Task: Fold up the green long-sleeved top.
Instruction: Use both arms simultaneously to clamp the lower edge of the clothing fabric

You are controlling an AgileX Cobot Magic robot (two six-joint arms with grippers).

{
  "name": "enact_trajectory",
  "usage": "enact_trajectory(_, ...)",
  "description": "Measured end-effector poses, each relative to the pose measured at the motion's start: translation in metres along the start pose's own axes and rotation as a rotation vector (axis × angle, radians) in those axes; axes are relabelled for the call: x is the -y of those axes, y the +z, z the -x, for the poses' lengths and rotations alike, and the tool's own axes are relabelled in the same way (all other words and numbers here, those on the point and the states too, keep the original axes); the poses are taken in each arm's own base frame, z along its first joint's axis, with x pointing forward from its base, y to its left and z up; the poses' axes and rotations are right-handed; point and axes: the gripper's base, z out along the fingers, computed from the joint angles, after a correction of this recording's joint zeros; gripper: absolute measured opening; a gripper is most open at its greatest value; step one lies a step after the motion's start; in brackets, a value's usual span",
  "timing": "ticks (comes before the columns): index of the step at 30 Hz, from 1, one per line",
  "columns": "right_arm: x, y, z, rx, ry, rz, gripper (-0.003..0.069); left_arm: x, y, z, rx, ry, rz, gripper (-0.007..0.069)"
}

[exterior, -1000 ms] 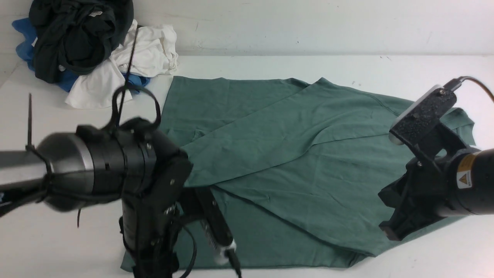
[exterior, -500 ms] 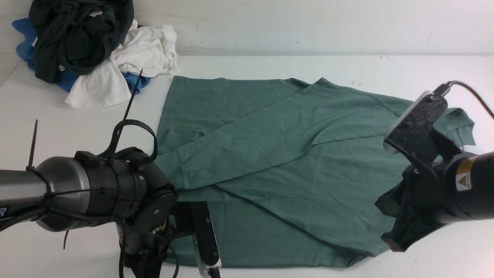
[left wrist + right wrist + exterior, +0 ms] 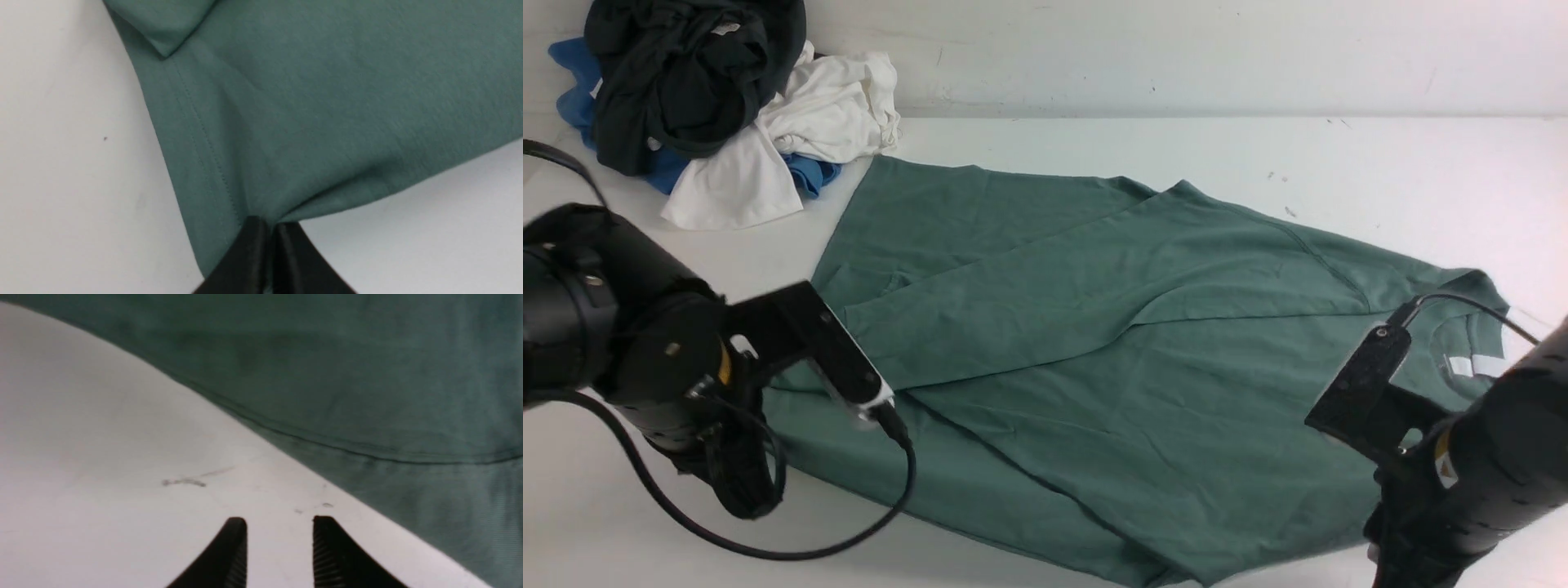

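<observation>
I expect the collar to land rumpled and gaping when I fold it across the top, because the collar end [image 3: 1471,325] curls around its white neck label [image 3: 1476,366].
The green long-sleeved top [image 3: 1094,327] lies spread over the white table, one sleeve [image 3: 1029,302] folded across its body and the collar with its white neck label [image 3: 1462,365] to the right. My left gripper [image 3: 271,228] is shut on the stitched hem [image 3: 204,155] at the top's near left corner, and cloth bunches at the closed jaws. My right gripper [image 3: 280,526] is open over bare table just beside the top's edge [image 3: 286,435], with nothing between its ribbed fingers [image 3: 327,547]. In the front view both arms hide their own fingertips.
A heap of clothes sits at the back left: a blackish garment [image 3: 678,73], a white one [image 3: 825,106] and a blue one [image 3: 572,98]. The white table [image 3: 1258,155] ends at a wall behind. A black cable [image 3: 768,547] loops below the left arm.
The left gripper closed on the hem corner and moved left, dragging the top leftward. The right gripper opened and dropped toward the near edge.
</observation>
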Motion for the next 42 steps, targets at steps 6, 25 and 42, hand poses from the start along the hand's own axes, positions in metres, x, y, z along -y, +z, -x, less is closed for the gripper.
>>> enact_trajectory(6,0.005,0.034,0.007,-0.068,-0.077,-0.066,0.0395,-0.005,-0.005,-0.003,0.035,-0.065,-0.014,0.0004)
enact_trajectory(25,0.062,-0.046,-0.011,0.095,0.023,-0.452,-0.0013,-0.044,-0.089,0.032,0.254,-0.32,-0.011,0.0006)
enact_trajectory(42,0.028,0.02,-0.008,0.091,-0.13,0.15,0.0309,-0.052,-0.057,0.041,0.077,-0.312,-0.055,0.0006)
